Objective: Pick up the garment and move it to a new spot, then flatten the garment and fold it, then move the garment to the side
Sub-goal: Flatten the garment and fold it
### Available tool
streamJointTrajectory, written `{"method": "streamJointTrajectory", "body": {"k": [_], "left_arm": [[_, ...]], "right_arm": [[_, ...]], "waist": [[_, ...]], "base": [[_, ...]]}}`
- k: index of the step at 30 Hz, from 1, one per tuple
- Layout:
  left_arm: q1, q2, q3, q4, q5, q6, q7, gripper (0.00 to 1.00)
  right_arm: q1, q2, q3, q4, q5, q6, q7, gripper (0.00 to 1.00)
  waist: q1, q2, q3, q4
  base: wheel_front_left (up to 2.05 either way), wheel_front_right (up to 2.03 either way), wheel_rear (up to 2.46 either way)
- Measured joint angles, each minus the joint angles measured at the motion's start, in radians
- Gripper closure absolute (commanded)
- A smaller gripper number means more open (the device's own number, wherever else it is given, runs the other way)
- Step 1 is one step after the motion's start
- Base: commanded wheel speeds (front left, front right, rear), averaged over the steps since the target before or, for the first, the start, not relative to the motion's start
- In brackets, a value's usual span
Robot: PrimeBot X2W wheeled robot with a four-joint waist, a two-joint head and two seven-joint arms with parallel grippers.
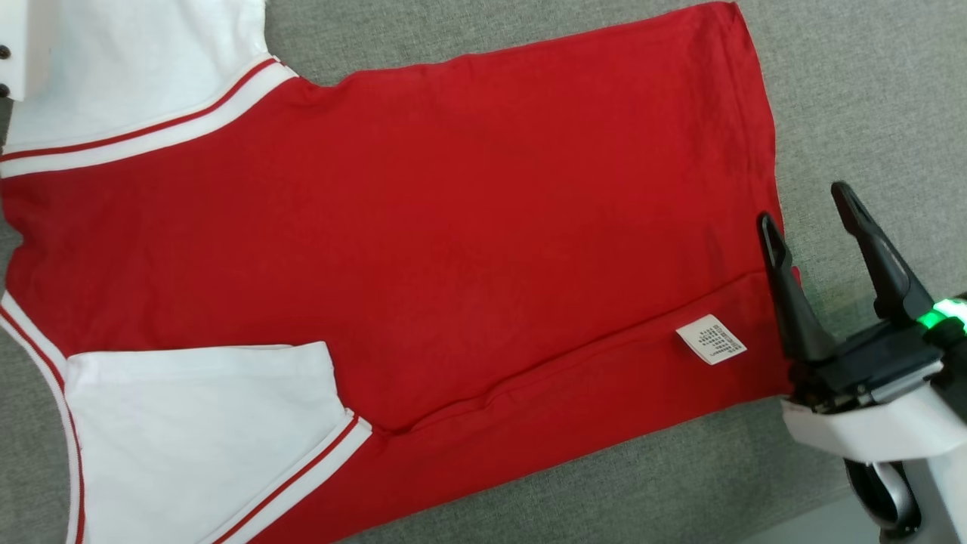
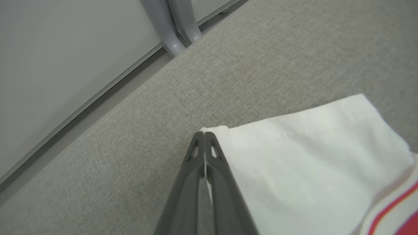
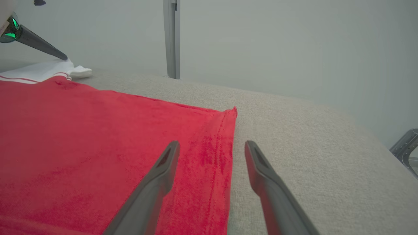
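Observation:
The garment's far edge [image 1: 535, 54] will flip over as one long piece when I lift it, because the garment's folded near side [image 1: 580, 385] is lying flat and limp.
The garment [image 1: 423, 227], a red shirt with white sleeves and red-striped trim, lies spread flat on the grey cloth surface [image 1: 854, 91]. One white sleeve [image 1: 204, 423] is folded in over the red body. A white label [image 1: 710, 339] shows near the hem. My left gripper [image 2: 205, 133] is shut on the corner of the other white sleeve [image 2: 310, 163], with a sliver of fabric pinched between its fingers; its tip also appears as the left gripper [image 3: 62, 57] at the far sleeve. My right gripper [image 1: 803, 204] stands open straddling the hem edge [image 3: 225, 147], with nothing held.
The grey surface ends at a seam edge [image 2: 107, 114], with a pale wall panel and grey metal posts [image 2: 176, 29] beyond. An upright metal post [image 3: 171, 39] stands behind the surface before a pale wall. A metal bracket [image 3: 405, 147] sits at the right edge.

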Motion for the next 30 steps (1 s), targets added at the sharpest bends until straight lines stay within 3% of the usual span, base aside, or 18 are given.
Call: {"method": "streamJointTrajectory", "body": {"k": [4,8,12,13,18,23,30], "left_arm": [[0.014,0.005,-0.02,-0.019,-0.036,0.0,-0.054,1.0],[0.039,0.019,-0.046,-0.037,-0.076,-0.001,-0.1,1.0],[0.077,0.041,-0.064,-0.06,-0.123,-0.001,-0.137,1.0],[0.097,0.046,-0.076,-0.071,-0.145,-0.001,-0.147,1.0],[0.122,0.07,-0.103,-0.1,-0.169,-0.001,-0.172,1.0],[0.132,0.086,-0.123,-0.137,-0.175,-0.001,-0.178,1.0],[0.128,0.1,-0.146,-0.18,-0.165,-0.001,-0.171,1.0]], "right_arm": [[-0.057,-0.007,0.012,0.022,0.052,0.0,0.0,0.0],[-0.159,-0.05,0.069,0.129,0.118,0.0,0.038,0.0],[-0.319,-0.042,0.096,0.234,0.193,0.0,0.255,0.0],[-0.388,-0.008,0.084,0.291,0.242,-0.001,0.381,0.0],[-0.511,0.063,0.028,0.434,0.249,-0.001,0.703,0.0],[-0.611,0.129,-0.041,0.526,0.168,-0.001,0.857,0.0],[-0.685,0.192,-0.122,0.663,0.077,-0.001,0.962,0.0]], "waist": [[0.0,0.0,-0.025,0.009],[0.0,0.0,-0.066,0.018],[0.0001,0.0,-0.115,0.023],[0.0,0.0,-0.139,0.025],[0.0,0.0,-0.189,0.038],[0.0,0.0,-0.201,0.065],[0.0,0.0,-0.186,0.087]], "base": [[0.0,0.0,0.0],[0.0,0.0,0.0],[0.0,0.0,0.0],[0.0,0.0,0.0],[0.0,0.0,0.0],[0.0,0.0,0.0],[0.0,0.0,0.0]]}}
